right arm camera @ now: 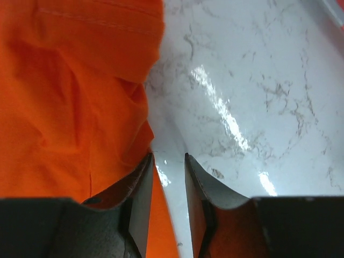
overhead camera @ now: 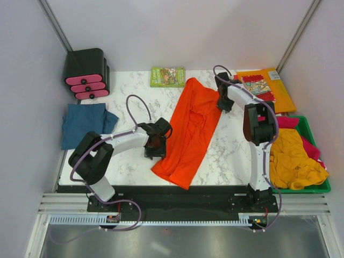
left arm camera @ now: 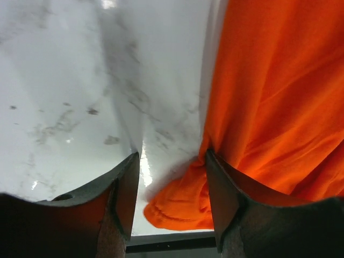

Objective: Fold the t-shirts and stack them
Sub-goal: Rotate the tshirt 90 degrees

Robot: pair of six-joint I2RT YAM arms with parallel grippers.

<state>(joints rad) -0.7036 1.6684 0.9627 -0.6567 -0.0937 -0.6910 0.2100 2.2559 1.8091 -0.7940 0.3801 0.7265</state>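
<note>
The orange-red t-shirt's strip [overhead camera: 189, 138] lies at an angle across the marble table, so the robot's left gripper needs to push the strip's near end [overhead camera: 158, 168] to the right with open fingers and turn the strip straight before folding it.
The orange-red t-shirt [overhead camera: 189, 129] lies folded lengthwise in a long diagonal strip across the middle of the marble table [overhead camera: 126, 88]. My left gripper [overhead camera: 155, 145] is open at the strip's near left edge. In the left wrist view [left arm camera: 171, 161] the jaws straddle a rounded corner of the orange cloth [left arm camera: 279, 97] without closing on it. My right gripper [overhead camera: 222, 103] is open at the strip's far right edge. In the right wrist view [right arm camera: 168, 159] its left finger rests over the orange cloth [right arm camera: 70, 97], with bare table under the gap. A teal-blue t-shirt [overhead camera: 85, 123] lies folded at the left.
A green bin [overhead camera: 310, 129] at the right holds a mustard-yellow shirt [overhead camera: 293, 158] and a magenta-pink one [overhead camera: 288, 122]. An orange folder with a comic book [overhead camera: 269, 86] lies at the back right. A green book [overhead camera: 167, 76] and a black drawer unit [overhead camera: 86, 72] stand at the back.
</note>
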